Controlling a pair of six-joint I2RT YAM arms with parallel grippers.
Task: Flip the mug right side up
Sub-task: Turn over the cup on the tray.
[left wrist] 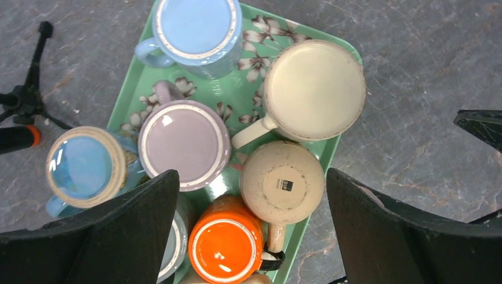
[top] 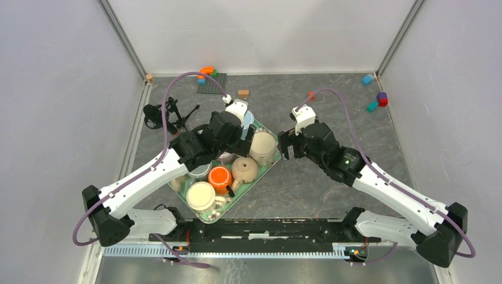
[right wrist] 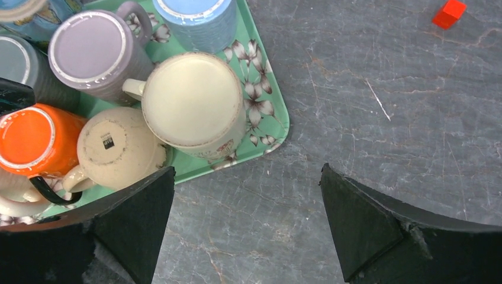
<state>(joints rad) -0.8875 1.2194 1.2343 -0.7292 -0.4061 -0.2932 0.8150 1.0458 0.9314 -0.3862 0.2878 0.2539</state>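
The large cream mug's handle (left wrist: 254, 131) sticks out next to the lilac mug, toward the left gripper's open fingers, so the robot should go on lowering until those fingers are on both sides of the cream mug's handle.
Several mugs stand upside down, packed close together on a green flowered tray (top: 270, 164). Among them are a beige mug (left wrist: 282, 182) with a label on its base, an orange mug (left wrist: 226, 247), a large cream mug (left wrist: 314, 89), a lilac mug (left wrist: 184, 142) and a light blue mug (left wrist: 195, 29). My left gripper (left wrist: 251, 174) hovers open above the tray, its fingers spanning the beige and orange mugs without touching them. My right gripper (right wrist: 247, 170) is open over bare table just right of the tray's corner (right wrist: 278, 127), holding nothing.
A black mini tripod (top: 171, 115) lies left of the tray. A green baseplate with orange bricks (top: 211, 80), a wooden block (top: 243, 93) and a red block (right wrist: 448, 13) lie at the back. More coloured blocks (top: 379, 99) sit at the far right. Walls enclose three sides.
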